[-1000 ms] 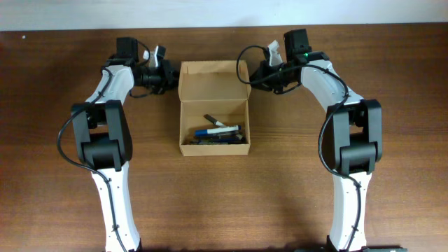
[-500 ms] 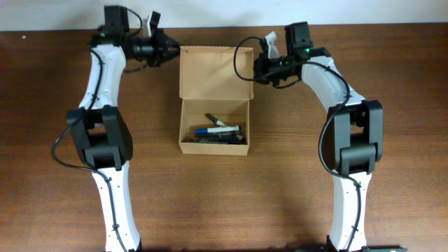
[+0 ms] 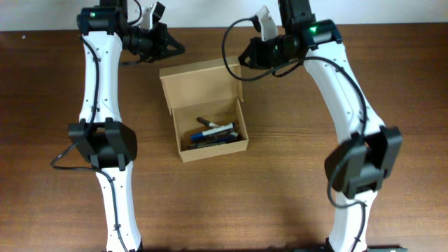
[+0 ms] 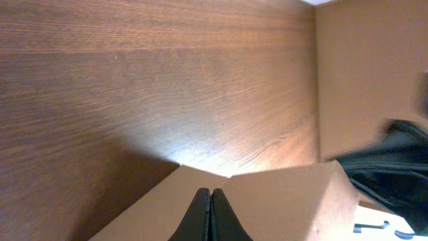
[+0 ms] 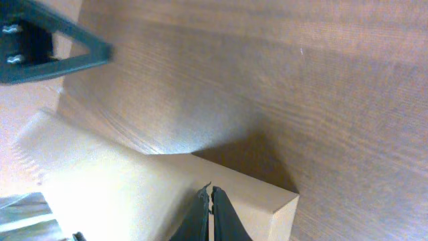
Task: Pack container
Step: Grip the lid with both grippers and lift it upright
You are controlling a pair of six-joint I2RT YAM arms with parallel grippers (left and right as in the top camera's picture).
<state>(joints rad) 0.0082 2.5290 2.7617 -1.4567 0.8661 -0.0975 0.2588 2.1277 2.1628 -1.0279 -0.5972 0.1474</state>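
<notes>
My right gripper is at the open lid's far corner, so both grippers should move back out and come in at the lid's sides to lift it.
The container is a tan cardboard box in the middle of the table, with its flap lid standing open at the far side. Several pens lie in its body. My left gripper is shut just beyond the lid's far left corner. In the left wrist view its fingers hover over the lid. My right gripper is shut at the lid's far right corner. In the right wrist view its fingers are against the lid. I cannot tell whether either gripper touches it.
The brown wooden table ends at a white strip along the far side, close behind both grippers. The left gripper shows in the right wrist view, and the right arm shows in the left wrist view.
Both arms have raised their grippers well higher above the table. The box has turned slightly and its lid sits more upright. Both grippers stay shut.
</notes>
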